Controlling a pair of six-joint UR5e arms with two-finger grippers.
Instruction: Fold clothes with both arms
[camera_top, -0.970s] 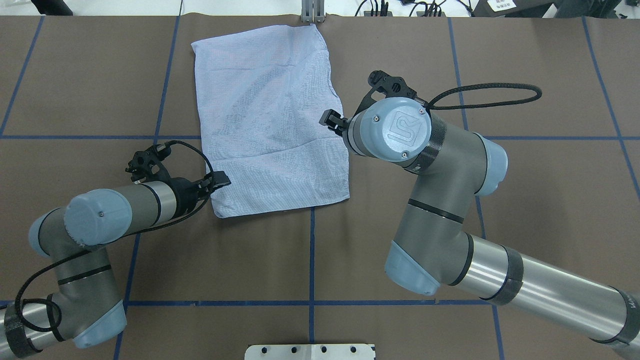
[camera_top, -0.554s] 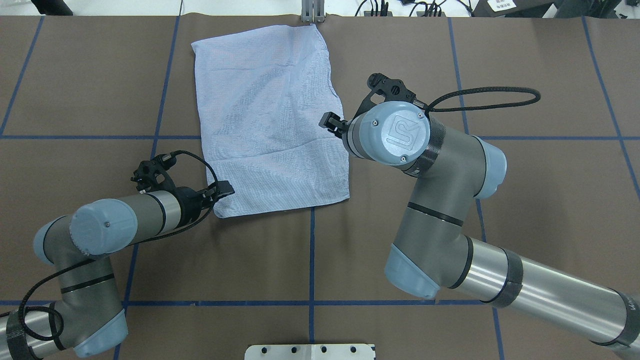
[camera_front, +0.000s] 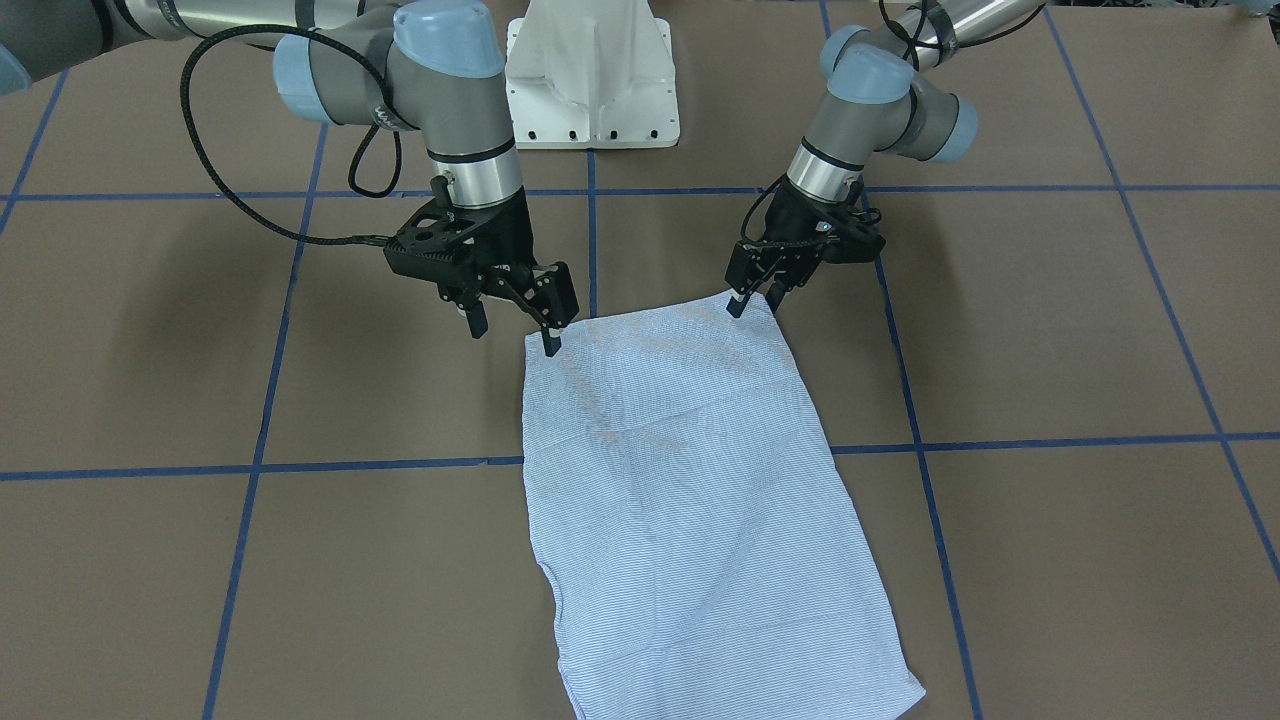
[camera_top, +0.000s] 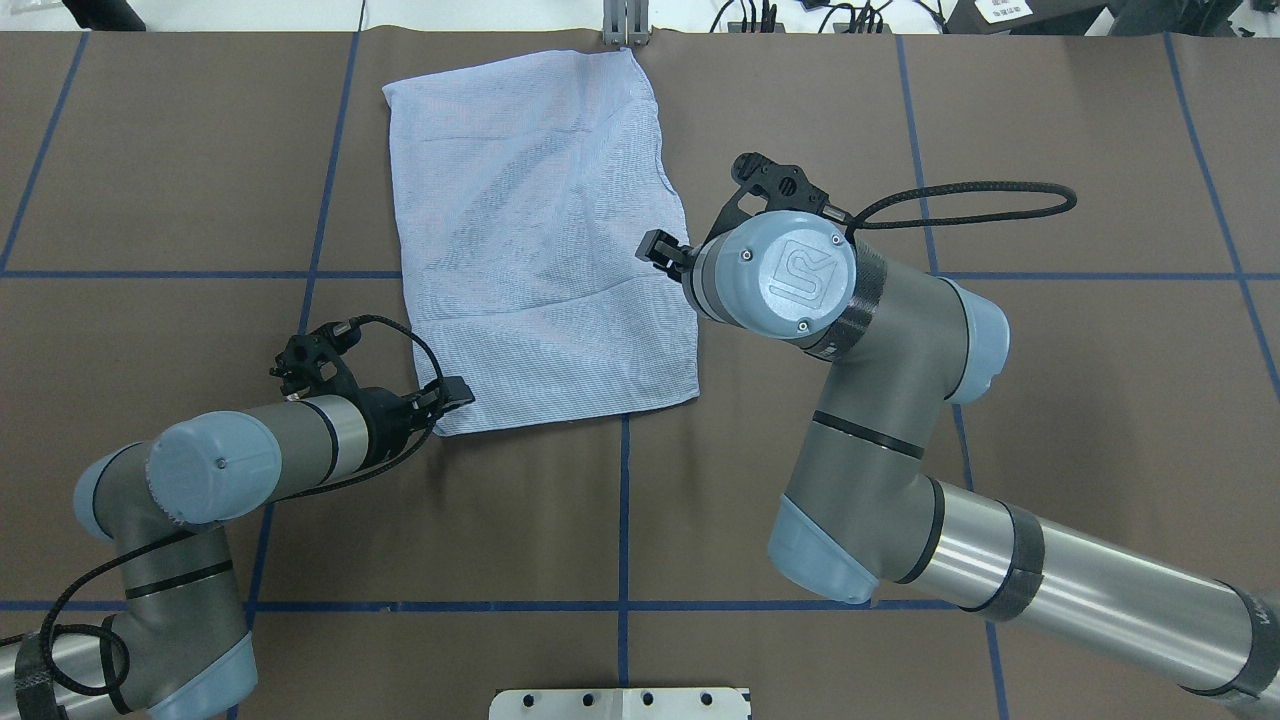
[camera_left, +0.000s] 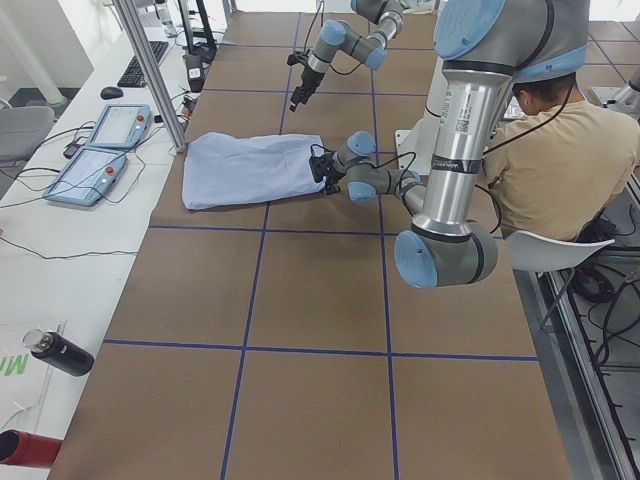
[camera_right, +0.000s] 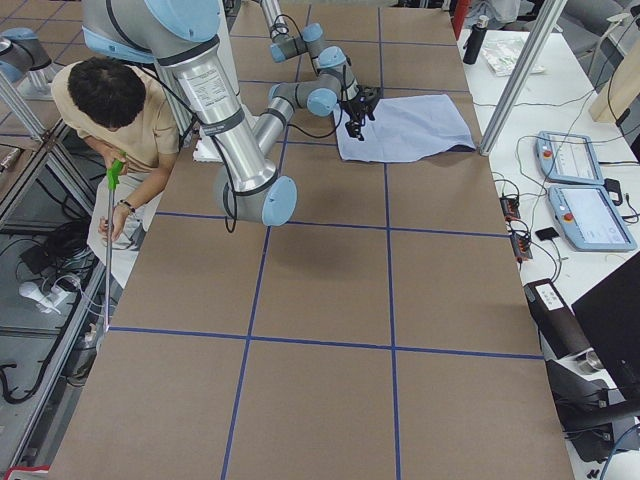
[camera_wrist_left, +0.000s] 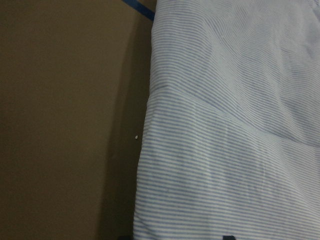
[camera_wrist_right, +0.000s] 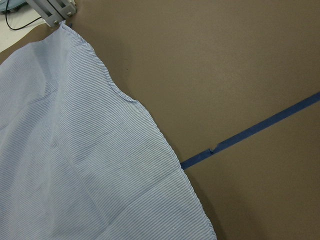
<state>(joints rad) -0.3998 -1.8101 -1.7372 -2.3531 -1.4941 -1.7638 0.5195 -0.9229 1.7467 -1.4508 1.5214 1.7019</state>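
My right gripper should first move in over the cloth (camera_front: 593, 344) and turn square, because it slants past the shirt's side edge (camera_front: 525, 360) while my left gripper straddles its corner.
The light blue-and-white striped shirt (camera_top: 540, 240) lies folded into a flat rectangle on the brown table; no collar, buttons or pocket show. It also shows in the front view (camera_front: 690, 500). My left gripper (camera_top: 457, 392) is low at the shirt's near-left corner, open, its fingers either side of the corner in the front view (camera_front: 754, 303). The left wrist view shows the shirt's edge (camera_wrist_left: 235, 125) close up. My right gripper (camera_front: 514, 336) is open above the shirt's right edge, one fingertip over the cloth; overhead it (camera_top: 657, 245) is mostly hidden under its wrist. The right wrist view shows the shirt's edge (camera_wrist_right: 75, 165).
The white pedestal base (camera_front: 590, 70) stands at the table's near edge. A metal post (camera_top: 625, 25) stands just beyond the shirt's far edge. A black cable loop (camera_top: 960, 200) hangs off the right wrist. A seated person (camera_left: 560, 150) is behind the robot. Blue tape lines cross the table.
My left gripper has moved back toward the robot and slightly right, along the shirt's left edge down to its near-left corner. The right arm has barely shifted. The shirt has not moved.
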